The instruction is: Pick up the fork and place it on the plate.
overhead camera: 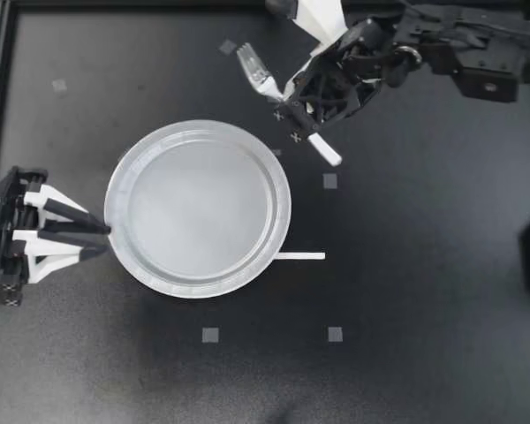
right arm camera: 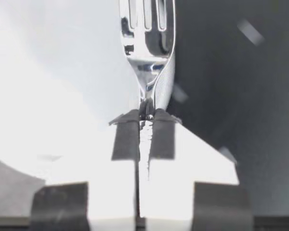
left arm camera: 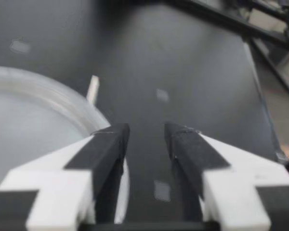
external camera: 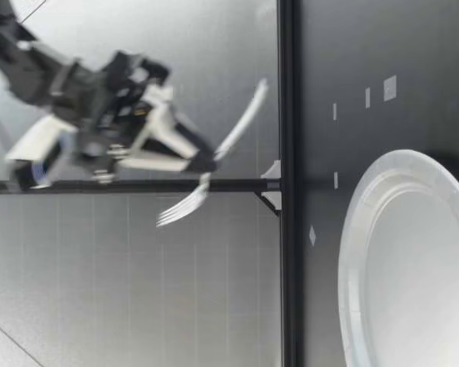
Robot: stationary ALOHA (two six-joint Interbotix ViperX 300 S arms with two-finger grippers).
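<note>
My gripper will lower the tines of the fork (overhead camera: 263, 79) into the plate. The plate has a raised rim (overhead camera: 137, 268), so the fork will lie across it with its handle sticking out.
A silver fork (overhead camera: 263, 84) is off the table at the back, with my right gripper (overhead camera: 287, 99) shut on its handle; the tines point back-left and the pale handle end sticks out toward the front right. The low view shows the fork (external camera: 185, 202) held well above the table in my right gripper (external camera: 210, 162). Ahead of my right gripper (right arm camera: 146, 115), the fork (right arm camera: 147, 29) has its tines pointing away from the fingers. The round grey plate (overhead camera: 115, 190) lies in the middle. My left gripper (overhead camera: 106, 240) rests open at the plate's left rim, holding nothing.
A thin white strip (overhead camera: 300, 256) lies on the table against the plate's right side. Small grey tape squares (overhead camera: 330, 181) dot the dark tabletop. A black frame rail (external camera: 287, 183) runs along the table's back edge.
</note>
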